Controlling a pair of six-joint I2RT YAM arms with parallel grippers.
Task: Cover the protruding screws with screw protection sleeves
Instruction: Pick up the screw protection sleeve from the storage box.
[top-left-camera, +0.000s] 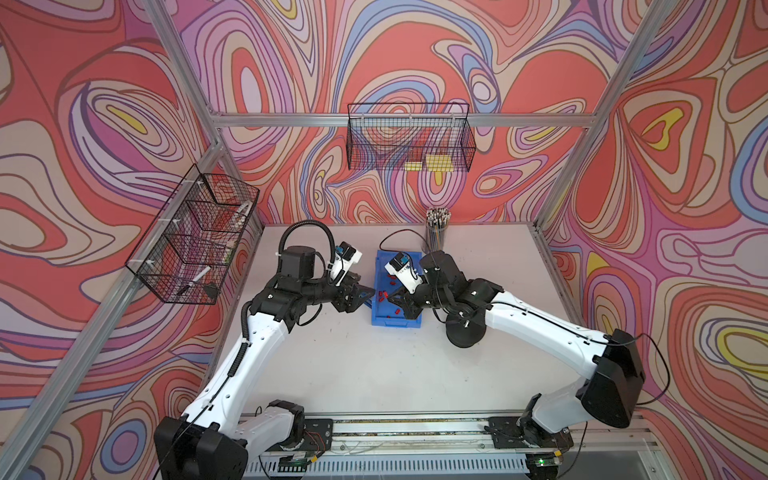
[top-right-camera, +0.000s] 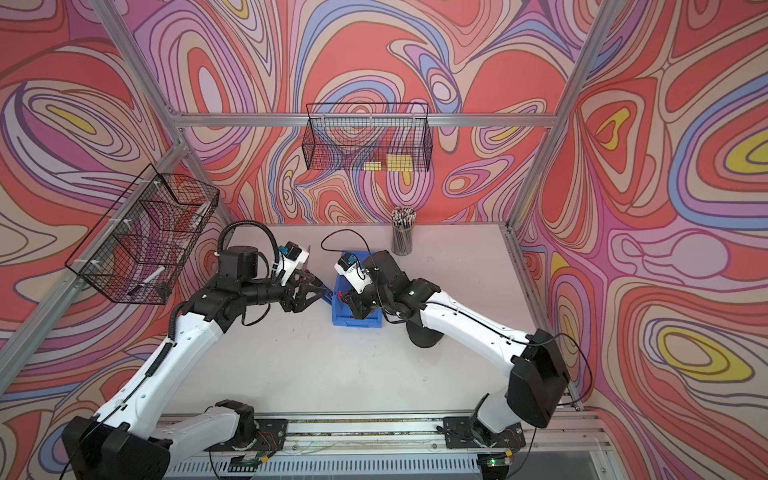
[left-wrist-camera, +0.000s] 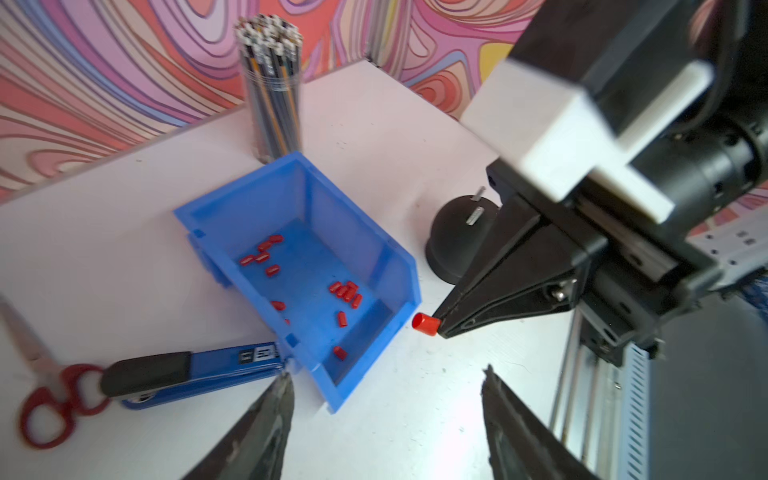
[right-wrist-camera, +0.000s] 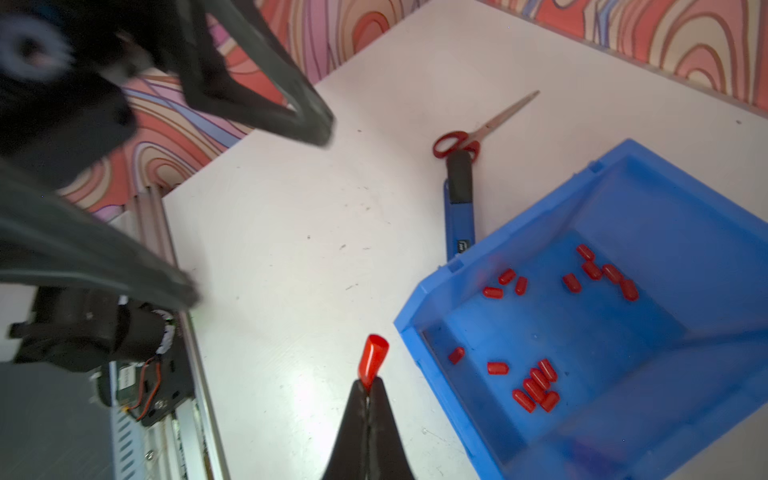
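Note:
The red sleeve's loose end (left-wrist-camera: 424, 323) sticks out toward my open left gripper, so my right gripper keeps moving it there until my left gripper closes on it.
My right gripper (right-wrist-camera: 368, 384) is shut on the end of one red screw protection sleeve (right-wrist-camera: 372, 359), which sticks out past its tips. In the left wrist view this sleeve (left-wrist-camera: 426, 324) hangs just outside the blue bin's (left-wrist-camera: 399, 266) wall. More sleeves (left-wrist-camera: 345, 291) lie loose on the bin floor. The black domed base (left-wrist-camera: 453, 237) stands beside the bin, and two bare protruding screws (left-wrist-camera: 473, 216) show on it. The right arm hides the rest of the base. My left gripper (left-wrist-camera: 386, 374) is open and holds nothing. It faces the right gripper (top-left-camera: 392, 296) across the bin's corner.
A clear cup of pencils (top-left-camera: 436, 232) stands behind the bin. Red-handled scissors (right-wrist-camera: 469, 137) and a blue and black stapler-like tool (right-wrist-camera: 459, 208) lie on the table beside the bin on its left. Two wire baskets (top-left-camera: 409, 137) (top-left-camera: 191, 241) hang on the walls.

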